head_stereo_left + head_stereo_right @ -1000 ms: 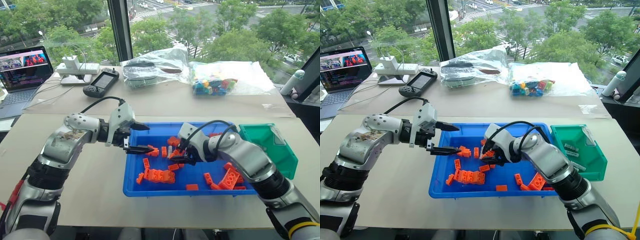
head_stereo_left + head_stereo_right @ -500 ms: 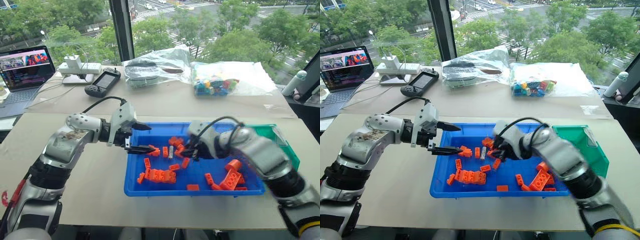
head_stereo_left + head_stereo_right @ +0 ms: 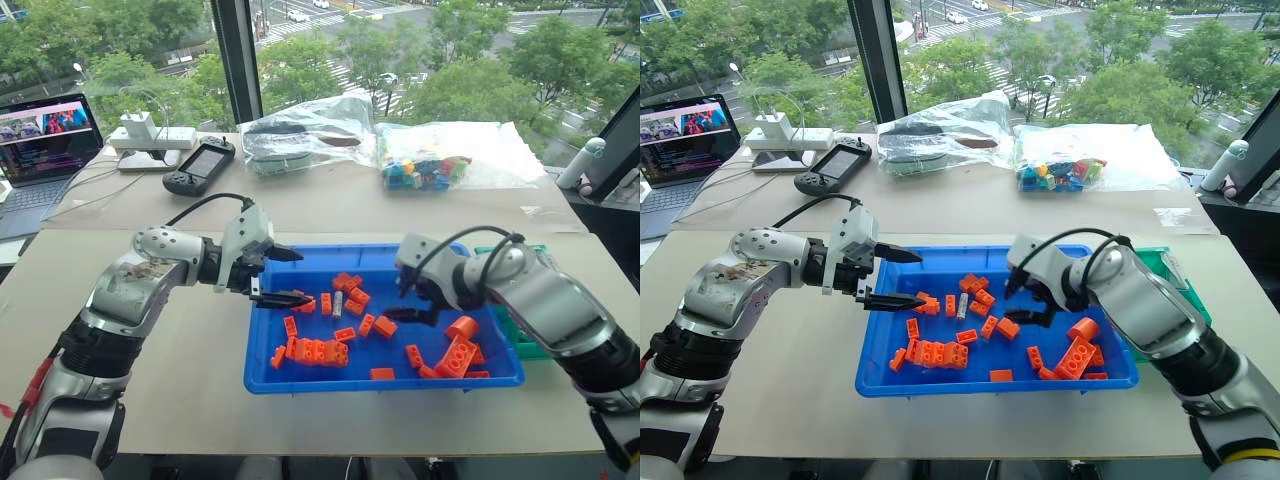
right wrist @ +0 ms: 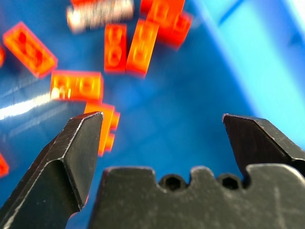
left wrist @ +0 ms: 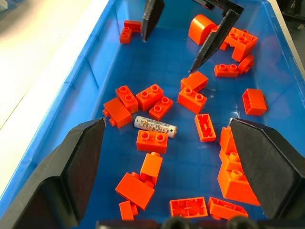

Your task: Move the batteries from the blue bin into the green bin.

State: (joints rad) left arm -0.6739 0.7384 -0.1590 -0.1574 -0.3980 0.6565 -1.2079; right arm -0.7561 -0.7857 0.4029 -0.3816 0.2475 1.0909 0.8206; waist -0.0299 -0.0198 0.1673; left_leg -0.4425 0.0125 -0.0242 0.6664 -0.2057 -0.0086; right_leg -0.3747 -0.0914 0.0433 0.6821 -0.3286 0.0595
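My right gripper should keep moving in until its fingers span both ends, because orange bricks crowd the battery's long sides and the battery still lies beyond my fingertips.
One silver battery (image 3: 338, 304) lies among orange bricks on the floor of the blue bin (image 3: 268, 378); it is also under my left wrist, battery (image 5: 155, 126). My left gripper (image 3: 297, 277) hovers open and empty over the bin's left end, pointing right toward the battery. My right gripper (image 3: 400, 302) hangs open and empty above the bin's middle, a little to the right of the battery. The green bin (image 3: 1180, 275) sits against the blue bin's right end, mostly hidden behind my right arm.
Orange bricks (image 3: 320, 350) are scattered across the blue bin, with an orange cylinder piece (image 3: 462, 328) at the right. On the far table are a laptop (image 3: 45, 135), a handheld controller (image 3: 200, 165), two plastic bags (image 3: 440, 158) and a white bottle (image 3: 582, 165).
My right gripper has risen and drawn back to the right, away from the bricks by the battery, and its jaws have opened wide. The left arm has kept still.
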